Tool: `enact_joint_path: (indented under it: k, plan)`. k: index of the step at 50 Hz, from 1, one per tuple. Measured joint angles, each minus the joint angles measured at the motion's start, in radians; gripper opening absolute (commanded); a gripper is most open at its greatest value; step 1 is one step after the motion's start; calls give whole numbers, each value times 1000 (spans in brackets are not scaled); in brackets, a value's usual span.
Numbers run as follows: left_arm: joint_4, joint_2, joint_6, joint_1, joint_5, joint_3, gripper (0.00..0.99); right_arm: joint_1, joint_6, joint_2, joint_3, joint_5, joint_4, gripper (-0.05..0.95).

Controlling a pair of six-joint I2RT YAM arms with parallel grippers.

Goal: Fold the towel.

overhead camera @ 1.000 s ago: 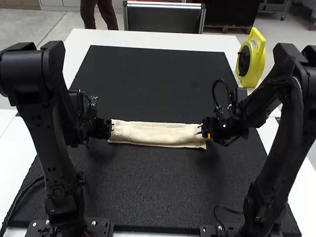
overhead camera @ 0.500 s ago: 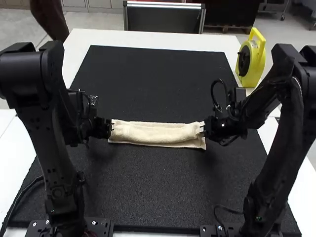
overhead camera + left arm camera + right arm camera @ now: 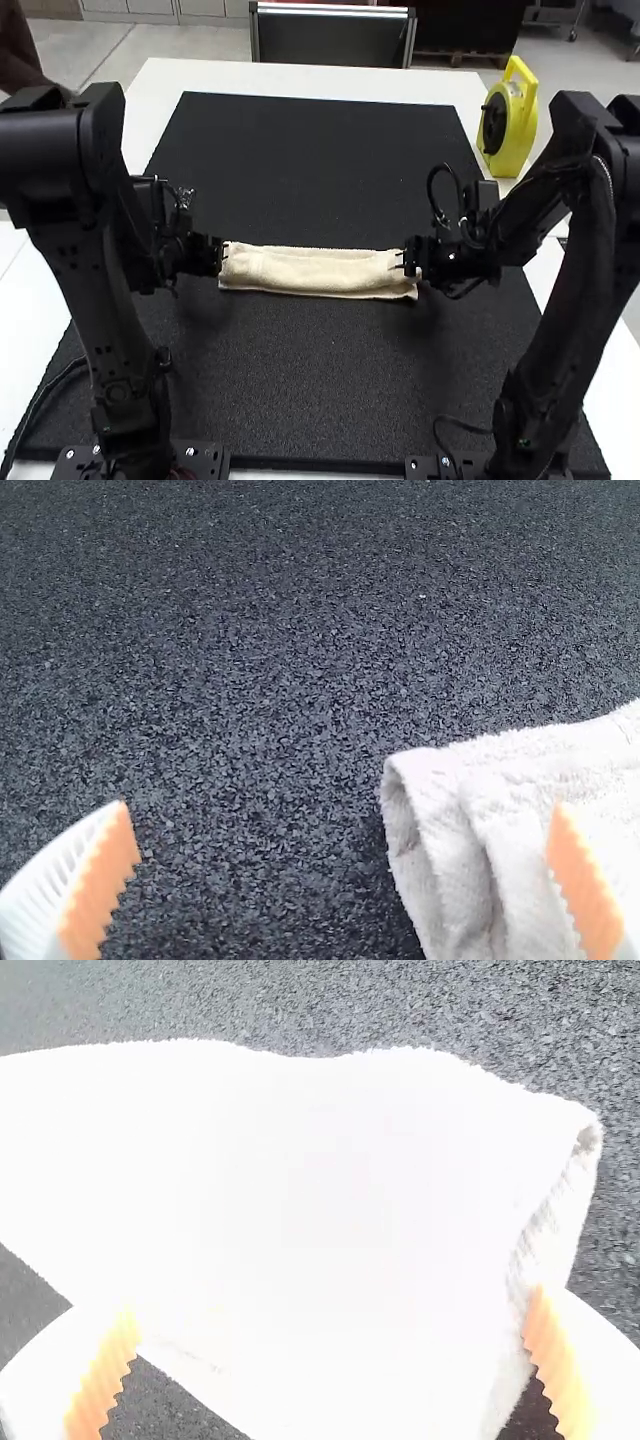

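Note:
I expect the towel's raised end (image 3: 404,284) to bunch and fold over the resting half when I carry it across, because the layers curl loosely (image 3: 436,830) there.
At the left end of the cream towel (image 3: 320,272) stands my left gripper (image 3: 226,258), and my right gripper (image 3: 402,262) is over its right end. The towel lies flat as a narrow folded strip running left to right. In the left wrist view my left gripper (image 3: 340,825) is open, one finger over the layered end of the towel (image 3: 520,780), the other over bare mat. My right gripper (image 3: 333,1308) is open in the right wrist view, with the towel (image 3: 330,1180) between and below its widely spaced fingers.
A black mat (image 3: 310,385) covers most of the white table (image 3: 300,77). A yellow reel-like case (image 3: 508,120) stands near the table's far right corner. At the lower left, a cable (image 3: 40,400) runs over the mat.
My right gripper's fingers, close together half a second ago, have spread apart at the towel's right end. My left gripper has shifted slightly left. The towel lies as before.

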Motion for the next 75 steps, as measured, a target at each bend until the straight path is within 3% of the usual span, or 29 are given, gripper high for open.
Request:
enact_joint_path:
  k: [18,67,75]
  plan:
    - [-7,0,0,0,0,0,961,-89,-3,0,10,27,-5,911]
    - [-27,-46,-3,0,0,0,961,-42,11,22,10,19,15,907]
    - [-19,-46,-8,24,3,0,961,-42,15,26,10,18,24,907]
